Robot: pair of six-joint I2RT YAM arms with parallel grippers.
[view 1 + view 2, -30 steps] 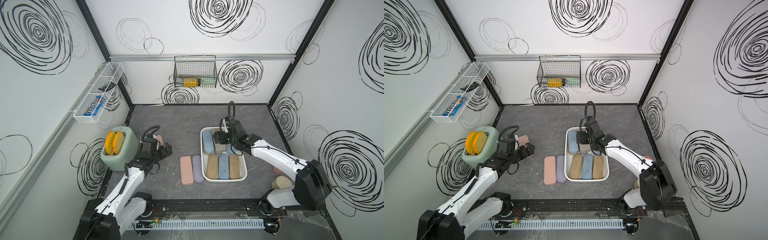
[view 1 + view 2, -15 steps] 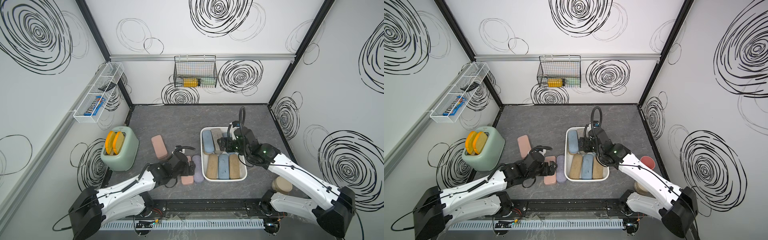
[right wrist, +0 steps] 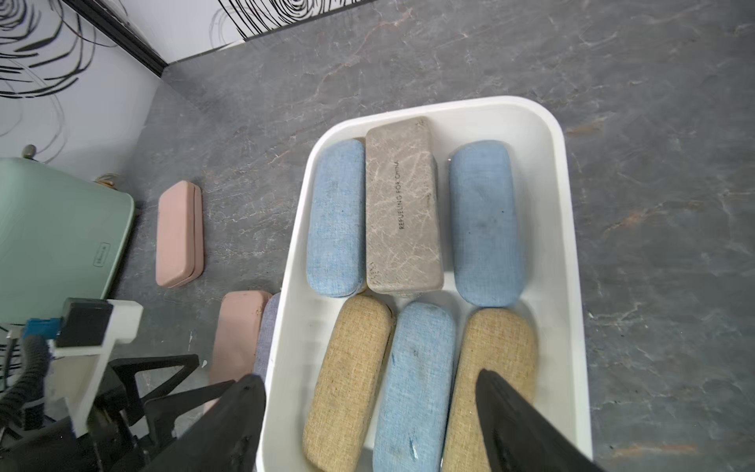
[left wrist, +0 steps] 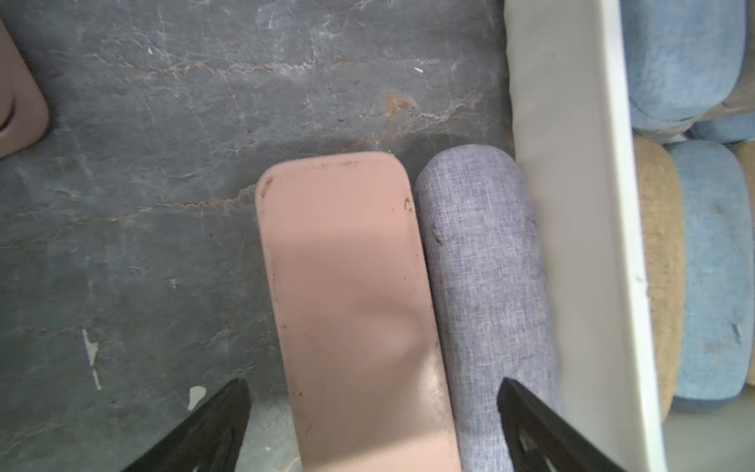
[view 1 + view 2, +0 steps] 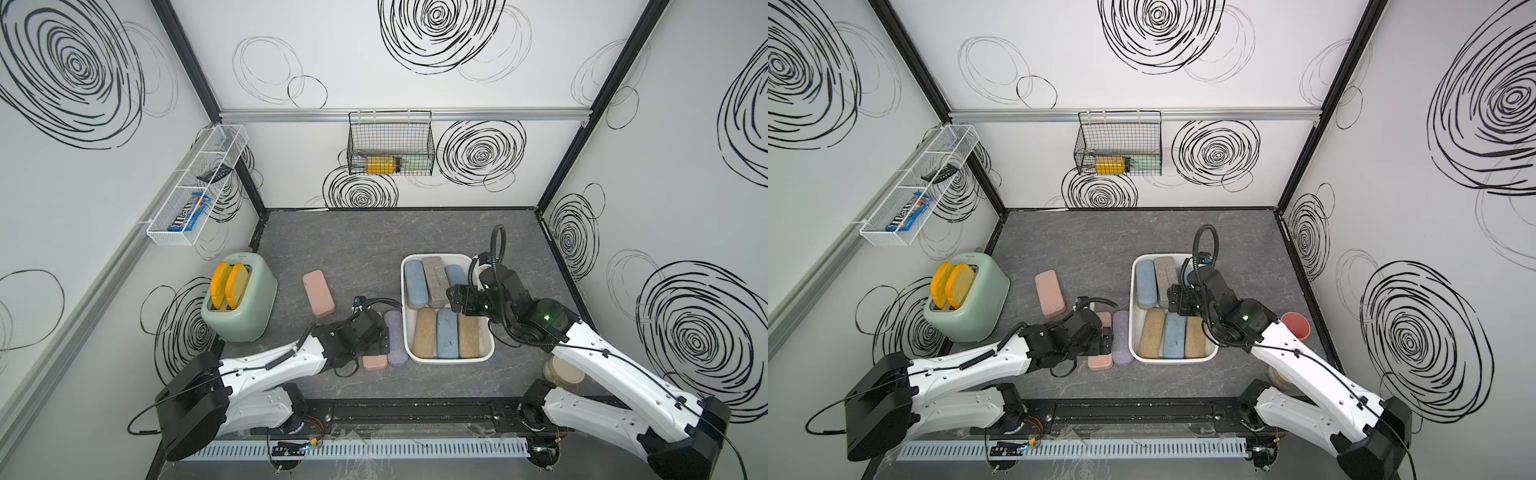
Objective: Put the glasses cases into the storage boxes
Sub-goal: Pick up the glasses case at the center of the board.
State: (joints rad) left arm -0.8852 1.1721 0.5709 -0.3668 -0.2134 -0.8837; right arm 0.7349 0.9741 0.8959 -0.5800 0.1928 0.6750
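The pink case (image 4: 358,314) is between my left gripper's fingers, with one finger over the lilac case, so the gripper should move toward the box and grip the lilac case (image 5: 396,339) first.
The white storage box (image 5: 448,358) holds several glasses cases: blue, grey (image 3: 402,204) and blue at the back, tan, blue and tan at the front. A flat pink case (image 4: 347,286) and a lilac case (image 4: 482,265) lie side by side against the box's left wall (image 4: 572,204). My left gripper (image 4: 374,388) hangs open just above them, one finger left of the pink case and one over the lilac one. Another pink case (image 5: 318,293) lies alone farther left. My right gripper (image 3: 367,382) is open and empty above the box's front row.
A mint toaster (image 5: 241,303) with two toast slices stands at the left wall. A black wire basket (image 5: 390,143) hangs on the back wall and a white wire shelf (image 5: 195,195) on the left wall. A pink cup (image 5: 1296,328) stands right of the box.
My left arm swung from the lone pink case by the toaster to the pair beside the box. My right gripper drew back from the grey case in the back row.
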